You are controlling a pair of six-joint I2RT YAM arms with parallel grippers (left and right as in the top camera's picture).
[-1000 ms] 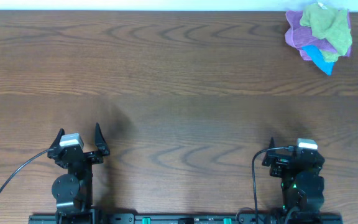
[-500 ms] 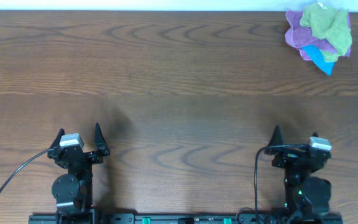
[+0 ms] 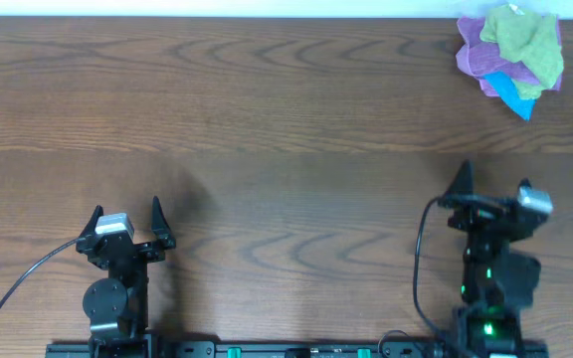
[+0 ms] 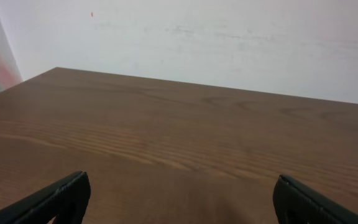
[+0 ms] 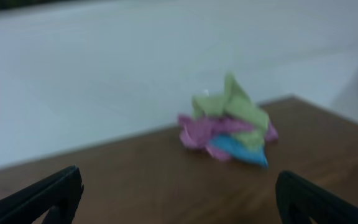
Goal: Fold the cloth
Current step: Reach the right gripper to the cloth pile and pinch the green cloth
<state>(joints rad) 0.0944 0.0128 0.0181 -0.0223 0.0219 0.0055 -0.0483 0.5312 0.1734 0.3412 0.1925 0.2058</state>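
Observation:
My right gripper should keep going to the peak [image 3: 529, 36] and close there, because the lime-green cloth's raised peak [image 5: 232, 90] stands free on top of the pile in front of my open fingers.
The lime-green cloth [image 3: 523, 40] lies crumpled on top of a pile at the table's far right corner. It also shows, blurred, in the right wrist view [image 5: 234, 107]. My right gripper [image 3: 492, 187] is open and empty, well short of the pile and pointed toward it. My left gripper [image 3: 126, 211] is open and empty near the front left, over bare wood. Both sets of fingertips show wide apart in the wrist views, left [image 4: 179, 196] and right [image 5: 179, 193].
A purple cloth [image 3: 477, 58] and a blue cloth [image 3: 513, 92] lie under the green one in the same pile. A white wall runs along the table's far edge [image 3: 267, 17]. Black cables trail from both grippers.
My right arm has moved forward and slightly right, toward the cloth pile, and its gripper has stayed open. The left arm has not moved.

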